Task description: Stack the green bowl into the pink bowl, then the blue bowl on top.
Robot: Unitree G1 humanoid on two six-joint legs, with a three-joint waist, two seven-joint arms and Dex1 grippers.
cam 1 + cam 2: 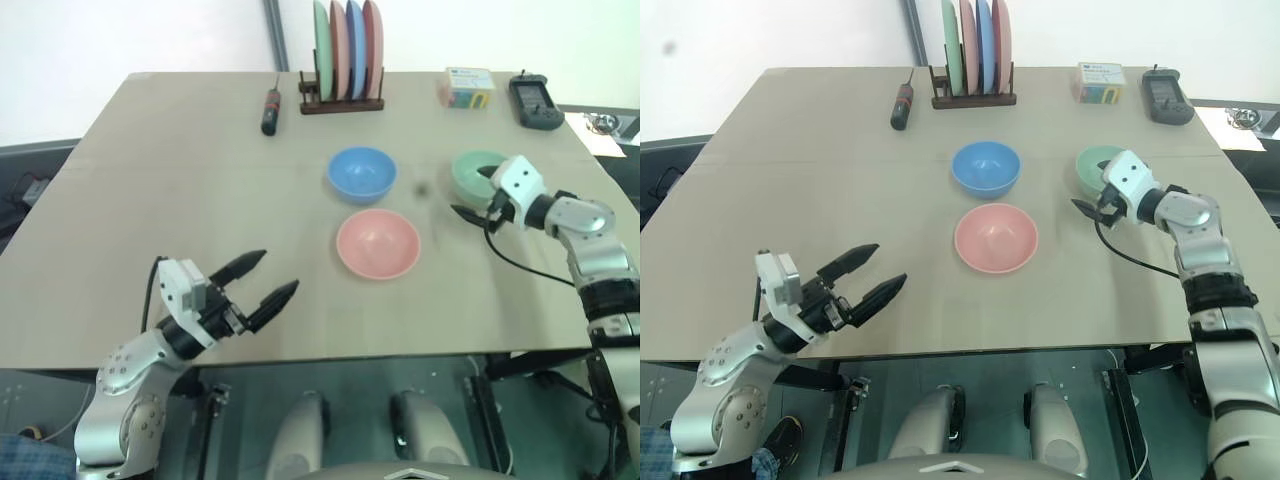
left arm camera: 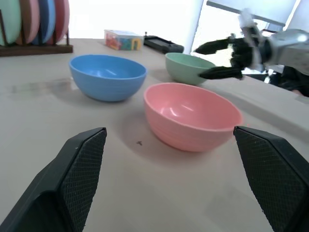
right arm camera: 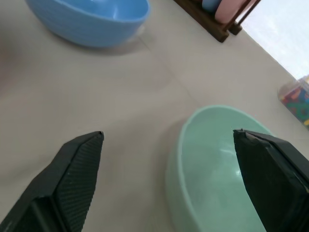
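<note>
The green bowl [image 1: 467, 181] will go partway into the empty pink bowl [image 1: 378, 244] when I lower it, with its own rim showing above, because the two bowls look about equally wide.
Three bowls sit upright on the tan table [image 1: 160, 200]. The blue bowl [image 1: 362, 173] is in the middle. Just in front of it is the pink bowl [image 1: 378, 243], and the green bowl [image 1: 474, 170] sits to the right. My right gripper [image 1: 472, 192] is open at the green bowl's near left rim, one finger over the bowl and the other beside it on the outside. The right wrist view has the green bowl [image 3: 217, 164] between the spread fingers [image 3: 72, 183]. My left gripper [image 1: 278, 271] is open and empty near the table's front edge, pointing toward the pink bowl [image 2: 193, 113].
A wooden rack [image 1: 342, 102] with upright coloured plates stands at the back centre. A screwdriver [image 1: 270, 108] lies to its left. A box of coloured items [image 1: 467, 87] and a black device [image 1: 535, 100] sit at the back right.
</note>
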